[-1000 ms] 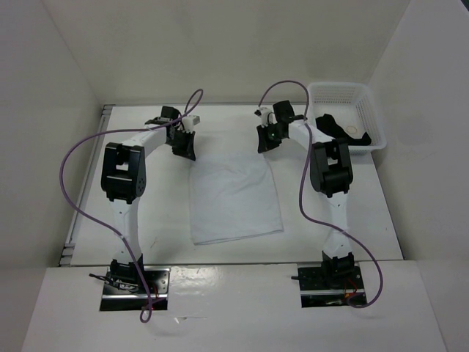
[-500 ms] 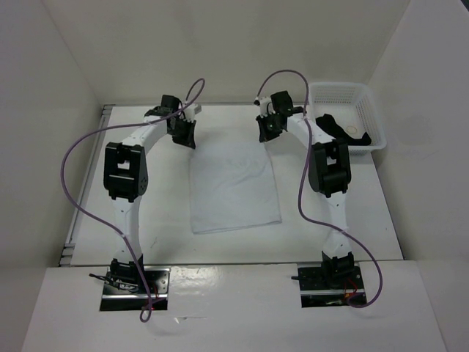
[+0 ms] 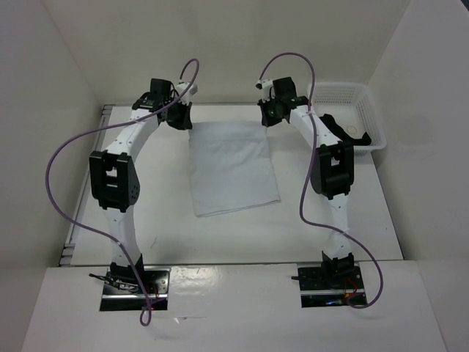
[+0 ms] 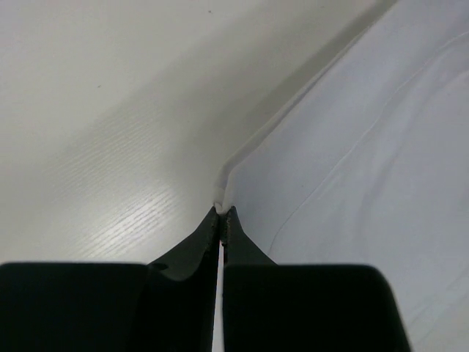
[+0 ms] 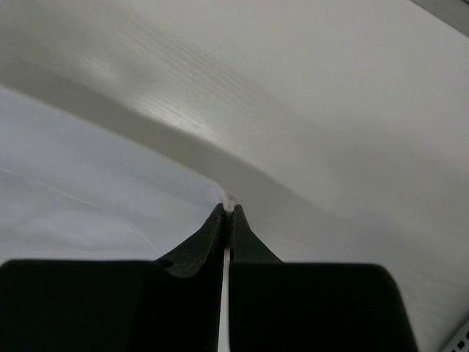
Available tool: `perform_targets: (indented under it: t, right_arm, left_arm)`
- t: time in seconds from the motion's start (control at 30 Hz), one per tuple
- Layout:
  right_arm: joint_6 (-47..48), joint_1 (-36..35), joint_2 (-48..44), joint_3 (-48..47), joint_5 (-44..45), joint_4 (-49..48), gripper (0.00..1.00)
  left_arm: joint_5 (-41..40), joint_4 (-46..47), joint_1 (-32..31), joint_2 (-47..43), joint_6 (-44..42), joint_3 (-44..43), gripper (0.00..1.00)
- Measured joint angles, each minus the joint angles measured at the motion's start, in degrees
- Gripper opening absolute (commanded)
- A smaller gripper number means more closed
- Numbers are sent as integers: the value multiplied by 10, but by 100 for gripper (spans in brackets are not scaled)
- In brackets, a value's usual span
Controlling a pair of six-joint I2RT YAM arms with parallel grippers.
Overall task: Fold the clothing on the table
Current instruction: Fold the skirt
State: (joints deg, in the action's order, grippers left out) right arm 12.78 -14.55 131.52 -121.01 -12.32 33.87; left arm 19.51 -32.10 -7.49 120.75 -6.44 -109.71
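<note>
The clothing's far edge is straight between both grippers, so my left gripper should keep going toward the clothing's flat near edge and let go once the clothing lies doubled.
The white clothing is stretched over the middle of the table, its far edge raised between the two arms. My left gripper is shut on the far left corner; in the left wrist view the black tips pinch a white fold of the clothing. At the far right corner my right gripper is also shut. The right wrist view shows its tips clamped on a small tuft of the clothing. The near edge of the cloth rests on the tabletop.
A white lattice basket holding a black garment stands at the far right, close behind the right arm. A metal rail runs along the left table edge. White walls enclose the table at the back and sides.
The right gripper closed on the far right corner. Both arms then moved toward the back wall, dragging the clothing's far edge away from the bases and stretching the cloth out.
</note>
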Motion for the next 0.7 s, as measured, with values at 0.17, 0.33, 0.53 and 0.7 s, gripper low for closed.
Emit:
perform_targets:
  t: [0.17, 0.33, 0.53, 0.7]
  right_arm:
    - [2, -3, -62, 79, 13, -5, 0]
    - [6, -5, -133, 141, 16, -8, 0]
    - [21, -9, -220, 212, 14, -11, 0]
    - [49, -26, -282, 281, 6, 0, 0]
  left_arm:
    - [23, 8, -3, -87, -21, 59, 0]
    - [31, 13, -26, -166, -48, 128, 0]
    - [32, 16, -43, -227, -79, 244, 0]
    - [31, 12, -48, -276, -103, 325, 0]
